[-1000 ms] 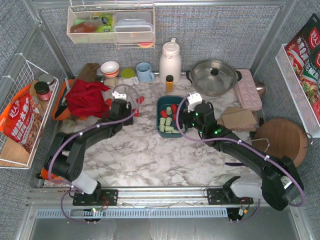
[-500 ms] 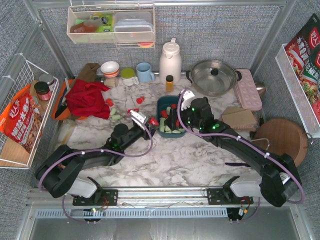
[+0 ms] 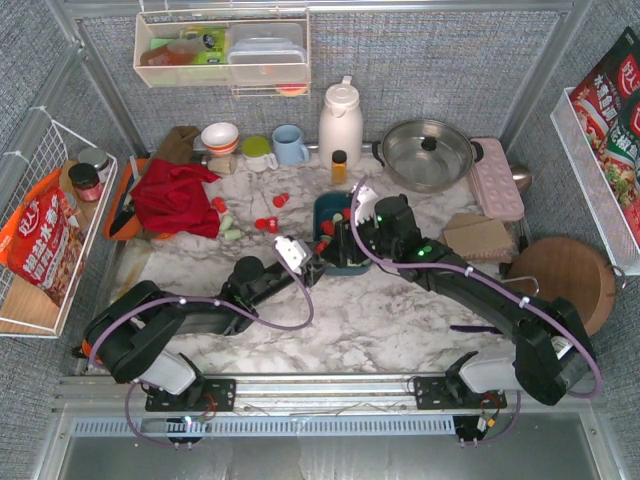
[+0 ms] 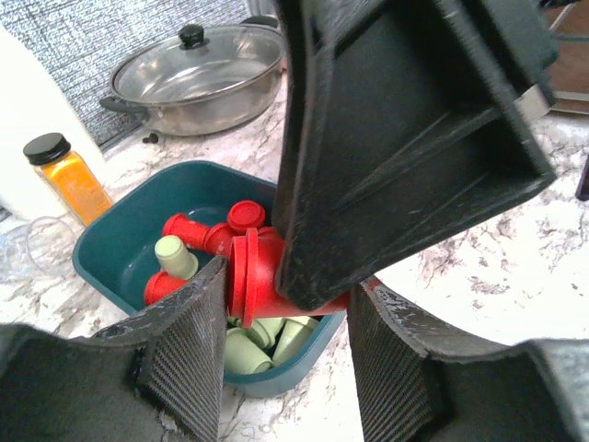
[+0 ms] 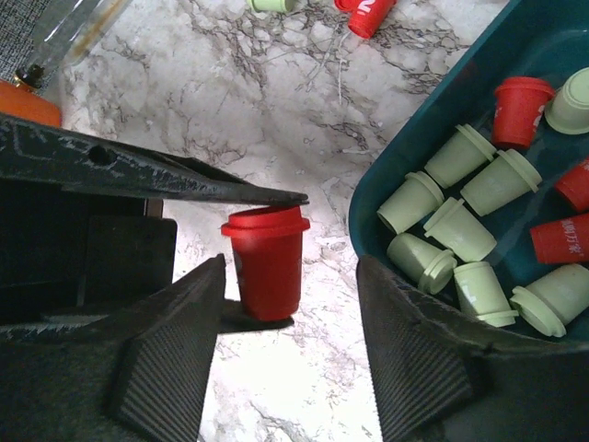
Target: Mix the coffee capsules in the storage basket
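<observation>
I have the red capsule (image 5: 269, 269) in my left gripper outside the basket's rim, so my right gripper should take it and place it among the green ones inside (image 5: 460, 230).
The storage basket (image 3: 326, 204) (image 4: 110, 249) (image 5: 451, 106) is a teal tray holding several mint green coffee capsules (image 5: 460, 230) and a few red ones (image 5: 520, 109). My left gripper (image 3: 308, 256) (image 4: 290, 285) is shut on a red capsule (image 4: 253, 276) (image 5: 269, 267) (image 3: 322, 245), held well above the marble at the basket's near-left rim. My right gripper (image 3: 340, 238) (image 5: 290, 304) hangs over it, open. Its fingers (image 5: 170, 359) stand on either side of that capsule without touching it. In the left wrist view one right finger (image 4: 396, 138) hides much of the basket.
Loose red capsules (image 3: 280, 200) and green ones (image 3: 232, 226) lie on the marble left of the basket, near a red cloth (image 3: 175, 195). Behind stand an orange spice bottle (image 3: 339, 165), a white thermos (image 3: 340, 122), a blue mug (image 3: 290, 145) and a lidded pot (image 3: 428, 152).
My left arm swung from the red cloth to the basket's left rim, carrying the red capsule. My right gripper shifted left over it and its fingers narrowed.
</observation>
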`<move>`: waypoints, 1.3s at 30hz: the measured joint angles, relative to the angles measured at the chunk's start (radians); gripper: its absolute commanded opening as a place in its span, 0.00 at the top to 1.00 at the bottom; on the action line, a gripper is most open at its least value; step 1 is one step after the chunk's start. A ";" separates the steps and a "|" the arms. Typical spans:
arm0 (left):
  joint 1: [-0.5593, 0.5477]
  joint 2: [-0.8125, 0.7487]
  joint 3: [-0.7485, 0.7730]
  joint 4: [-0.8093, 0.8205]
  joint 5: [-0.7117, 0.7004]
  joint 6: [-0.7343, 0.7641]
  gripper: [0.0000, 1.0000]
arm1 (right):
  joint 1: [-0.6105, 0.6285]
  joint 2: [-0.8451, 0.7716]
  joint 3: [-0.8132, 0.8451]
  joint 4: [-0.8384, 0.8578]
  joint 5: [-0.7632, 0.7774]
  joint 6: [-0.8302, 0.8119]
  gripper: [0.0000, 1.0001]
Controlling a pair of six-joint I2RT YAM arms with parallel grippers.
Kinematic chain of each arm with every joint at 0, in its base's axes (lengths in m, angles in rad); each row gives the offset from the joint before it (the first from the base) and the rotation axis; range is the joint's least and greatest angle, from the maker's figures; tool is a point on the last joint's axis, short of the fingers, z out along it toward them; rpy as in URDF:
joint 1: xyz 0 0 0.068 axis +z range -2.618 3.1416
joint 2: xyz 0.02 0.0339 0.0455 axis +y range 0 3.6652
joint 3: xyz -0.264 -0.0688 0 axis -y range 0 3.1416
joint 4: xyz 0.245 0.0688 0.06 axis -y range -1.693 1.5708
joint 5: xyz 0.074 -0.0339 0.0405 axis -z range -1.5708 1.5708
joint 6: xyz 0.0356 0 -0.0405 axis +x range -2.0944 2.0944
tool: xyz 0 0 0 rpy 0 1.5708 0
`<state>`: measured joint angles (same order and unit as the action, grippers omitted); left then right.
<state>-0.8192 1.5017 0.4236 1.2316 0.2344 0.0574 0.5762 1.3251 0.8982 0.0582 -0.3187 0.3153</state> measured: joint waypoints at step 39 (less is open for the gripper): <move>0.319 0.141 0.411 -0.884 -0.621 -0.503 0.01 | 0.005 0.350 0.182 -0.122 0.417 -0.091 0.33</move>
<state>-0.5003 1.6424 0.8349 0.3473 -0.3870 -0.4458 0.5816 1.6752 1.0801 -0.0643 0.0986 0.2241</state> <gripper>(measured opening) 0.994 0.656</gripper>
